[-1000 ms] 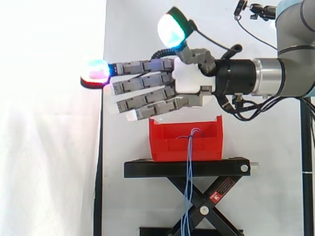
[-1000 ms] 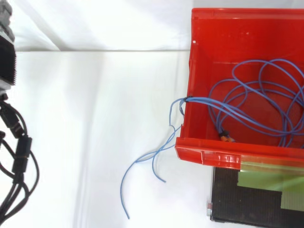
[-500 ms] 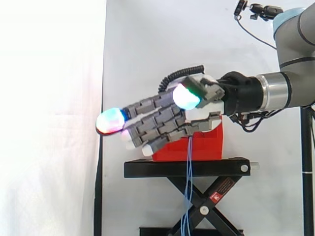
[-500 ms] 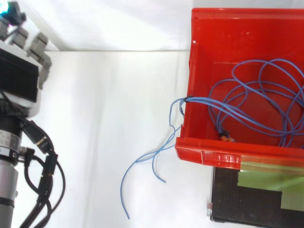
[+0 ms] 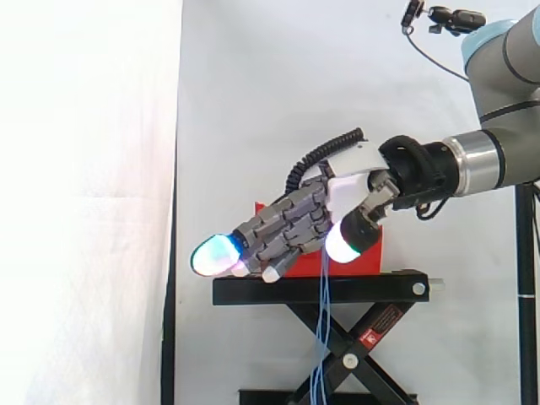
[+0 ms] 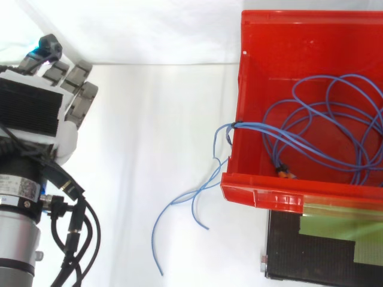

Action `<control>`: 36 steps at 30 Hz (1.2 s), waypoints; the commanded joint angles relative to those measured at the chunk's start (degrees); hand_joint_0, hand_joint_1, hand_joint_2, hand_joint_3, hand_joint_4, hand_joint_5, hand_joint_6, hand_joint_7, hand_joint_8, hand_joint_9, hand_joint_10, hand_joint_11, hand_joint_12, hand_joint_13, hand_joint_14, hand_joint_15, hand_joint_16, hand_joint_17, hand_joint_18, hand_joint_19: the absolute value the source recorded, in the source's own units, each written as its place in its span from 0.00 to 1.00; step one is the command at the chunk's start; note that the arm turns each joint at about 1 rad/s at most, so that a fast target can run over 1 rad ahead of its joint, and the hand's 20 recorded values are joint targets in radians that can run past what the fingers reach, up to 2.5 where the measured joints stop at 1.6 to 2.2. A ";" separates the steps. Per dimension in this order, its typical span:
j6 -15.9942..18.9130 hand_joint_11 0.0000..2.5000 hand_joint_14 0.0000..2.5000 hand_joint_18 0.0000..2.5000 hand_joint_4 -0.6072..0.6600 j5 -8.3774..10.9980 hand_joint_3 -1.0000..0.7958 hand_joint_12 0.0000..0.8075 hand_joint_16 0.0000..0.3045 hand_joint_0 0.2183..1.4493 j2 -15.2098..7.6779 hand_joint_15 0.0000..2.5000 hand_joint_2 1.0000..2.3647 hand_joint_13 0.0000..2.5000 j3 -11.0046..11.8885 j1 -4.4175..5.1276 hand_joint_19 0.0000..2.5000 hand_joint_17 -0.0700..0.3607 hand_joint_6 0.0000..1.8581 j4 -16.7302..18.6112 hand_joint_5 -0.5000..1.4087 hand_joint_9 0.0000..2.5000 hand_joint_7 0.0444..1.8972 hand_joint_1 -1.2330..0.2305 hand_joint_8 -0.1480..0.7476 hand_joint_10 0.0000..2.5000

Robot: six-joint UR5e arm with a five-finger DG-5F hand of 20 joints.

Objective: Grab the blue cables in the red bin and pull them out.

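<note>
The loose parts of the blue cables (image 5: 325, 263) hang close together past the stand, so the blue cables will come along as one limp bundle with their loose ends dangling when the robot pulls.
Blue cables (image 6: 326, 128) lie coiled inside the red bin (image 6: 311, 42), and a few strands (image 6: 197, 194) spill over its left wall and hang down past the stand (image 5: 322, 337). My hand (image 5: 291, 224) is open, its fingers stretched out and tilted downward, in front of the red bin (image 5: 371, 253) in the side view. Seen from above, my hand (image 6: 36, 113) is far left of the bin, well apart from the cables, holding nothing.
The bin rests on a black scissor stand (image 5: 321, 291) before a white curtain. A green-taped black plate (image 6: 326, 248) shows below the bin from above. A dark pole (image 5: 171, 337) stands at the left of the stand.
My hand has dropped from above the bin to bin height and tipped its fingers downward. From above it has come further into view from the left edge. The cables have not moved.
</note>
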 commanded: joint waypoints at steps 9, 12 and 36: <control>-36.74 0.04 0.00 0.02 0.63 -4.23 0.00 0.41 0.16 0.45 0.00 0.08 0.00 0.04 -0.14 -1.34 0.20 0.42 0.00 0.84 0.42 0.12 0.08 0.30 0.41 0.00; -37.97 0.04 0.00 0.02 0.63 -4.23 0.00 0.41 0.16 0.45 0.00 0.08 0.00 0.04 -0.14 -1.70 0.20 0.42 0.00 0.84 0.42 0.12 0.08 0.30 0.41 0.00; -39.20 0.06 0.00 0.03 0.64 -10.12 0.00 0.41 0.16 0.45 -0.09 0.09 0.00 0.05 2.06 -4.86 0.20 0.41 0.00 -9.36 0.45 0.14 0.10 0.30 0.42 0.00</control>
